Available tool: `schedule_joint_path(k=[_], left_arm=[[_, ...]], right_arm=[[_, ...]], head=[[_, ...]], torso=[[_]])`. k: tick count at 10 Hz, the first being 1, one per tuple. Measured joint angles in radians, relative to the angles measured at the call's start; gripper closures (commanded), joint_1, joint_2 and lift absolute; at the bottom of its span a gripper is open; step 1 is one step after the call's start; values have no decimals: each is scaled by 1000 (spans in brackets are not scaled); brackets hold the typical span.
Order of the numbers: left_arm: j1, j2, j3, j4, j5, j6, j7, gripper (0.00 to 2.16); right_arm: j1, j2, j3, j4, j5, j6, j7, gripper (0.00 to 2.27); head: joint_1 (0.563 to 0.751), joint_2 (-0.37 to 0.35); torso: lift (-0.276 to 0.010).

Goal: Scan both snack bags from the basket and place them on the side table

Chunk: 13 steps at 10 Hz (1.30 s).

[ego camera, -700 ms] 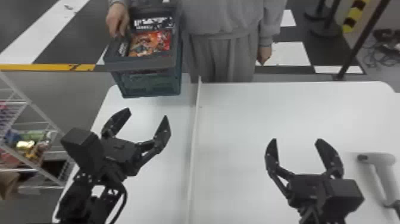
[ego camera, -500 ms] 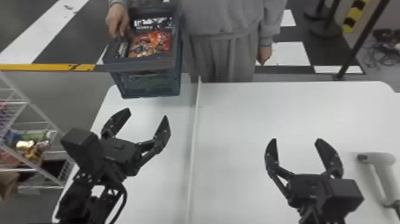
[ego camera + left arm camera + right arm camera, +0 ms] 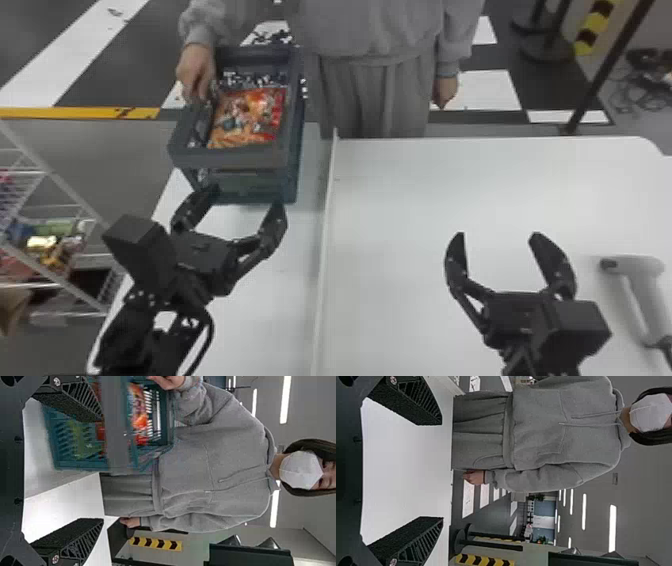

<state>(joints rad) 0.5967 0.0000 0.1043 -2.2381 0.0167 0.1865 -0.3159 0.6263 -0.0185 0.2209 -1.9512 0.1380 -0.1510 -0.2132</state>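
Observation:
Green can be seen through the basket's slatted side [image 3: 81, 439]. I should expect a green snack bag hidden underneath when I pick up the orange-red snack bag [image 3: 246, 117].
In the head view my left gripper [image 3: 247, 195] stands open just before the basket [image 3: 227, 159], its fingertips overlapping the basket's lower front. A person's hand [image 3: 196, 72] holds the rim. Inside lies an orange-red snack bag [image 3: 247, 117]; whether another is beneath I cannot tell. My open right gripper [image 3: 498, 234] is over the right part of the white table, with nothing between its fingers. The left wrist view has my left gripper [image 3: 102, 469] beside the basket [image 3: 118, 423] and the bag [image 3: 139, 417]. In the right wrist view, my right gripper [image 3: 442, 470] is open over white tabletop.
A grey handheld scanner [image 3: 637, 280] lies at the table's right side. A thin raised divider [image 3: 327, 210] runs lengthwise between the arms. A wire rack [image 3: 60, 245] with packaged goods stands to the left, beyond the table [image 3: 400, 200].
The person's hand has brought the basket closer to me, toward my left gripper, and its bag has come along. Both of my arms have kept still.

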Motion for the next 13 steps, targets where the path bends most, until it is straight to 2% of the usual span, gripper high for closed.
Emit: schedule_joint_path(k=[5,7,10,12,13], left_arm=[[-1,0,0,0,3,0,6,100],[0,3,3,0,32,3,15,100],[4,6,2,-3,26,-9,44,100],[5,6,-2,-2,16,-24,95,100],[0,7,3,-1,27,-28,98,100]], right_arm=[[0,0,0,3,0,0,0,66],[0,-1,0,3,0,0,0,66],[-2,-1,0,3,0,0,0,66],[-2,-1,3,2,0,0,0,66],[-2,-2,3,1,0,0,0,66]], head=[[695,97],[695,99],[695,108],[695,121],[695,126]], torso=[[-75],[-75],[-75],[-75],[-75]])
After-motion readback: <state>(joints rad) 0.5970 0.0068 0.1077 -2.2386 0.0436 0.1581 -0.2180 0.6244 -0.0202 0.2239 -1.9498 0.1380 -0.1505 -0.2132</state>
